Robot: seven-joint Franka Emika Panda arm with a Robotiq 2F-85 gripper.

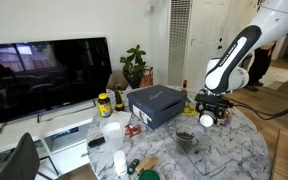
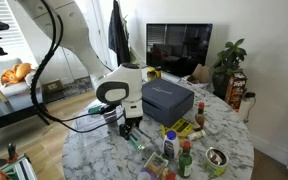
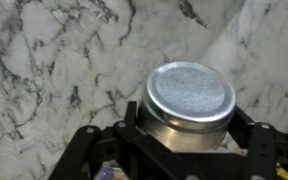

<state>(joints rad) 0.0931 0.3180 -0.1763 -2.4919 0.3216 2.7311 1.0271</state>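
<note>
The silver tin's flat closed end (image 3: 191, 92) is at my gripper's fingers, so next I move back, go around to the tin's other end (image 2: 140, 148) and pinch its open rim.
In the wrist view my gripper (image 3: 184, 135) is shut on a round silver metal tin (image 3: 189, 100) with a flat lid, a finger pressed against each side. The tin hangs a little above the white marble table (image 3: 44, 70). In both exterior views the gripper (image 1: 207, 112) (image 2: 127, 125) sits low over the table edge, next to a dark blue box (image 1: 156, 104) (image 2: 168, 100). The tin shows as a small round shape under the fingers (image 1: 206, 119).
The round marble table holds a dark bowl (image 1: 185, 138), a white cup (image 1: 112, 133), a yellow jar (image 1: 104, 104), sauce bottles (image 2: 184, 160) and a small tin (image 2: 215, 158). A TV (image 1: 44, 75) and a potted plant (image 1: 134, 65) stand behind. Cables (image 2: 84, 122) trail over the table.
</note>
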